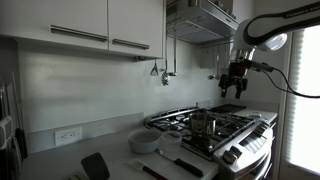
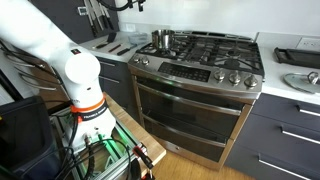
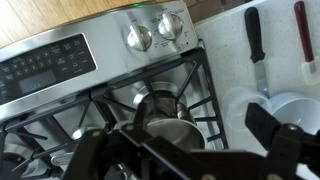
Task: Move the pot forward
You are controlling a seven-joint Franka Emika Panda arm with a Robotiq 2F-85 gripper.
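Note:
Next, I shift away from the white bowl, turn and descend astride the near side of the pot's rim [image 3: 149, 128], as my gripper's high over the pot's wide opening [image 3: 177, 134].
The pot [image 3: 160, 118] is a small shiny steel cylinder on a stove burner grate near the stove's control knobs. It also shows in both exterior views [image 1: 200, 123] [image 2: 162, 39]. My gripper [image 3: 190, 150] is open and empty, its two dark fingers spread wide at the bottom of the wrist view, with the pot below and between them. In an exterior view my gripper [image 1: 235, 82] hangs well above the stove, clear of the pot.
A wide white bowl [image 3: 291, 106] [image 1: 143, 142] sits on the counter beside the stove. A black-handled utensil [image 3: 254, 42] and a red-handled one [image 3: 303, 35] lie on the counter. The stove knobs [image 3: 152, 32] and control panel [image 3: 45, 62] face the front edge. The range hood [image 1: 205, 18] is overhead.

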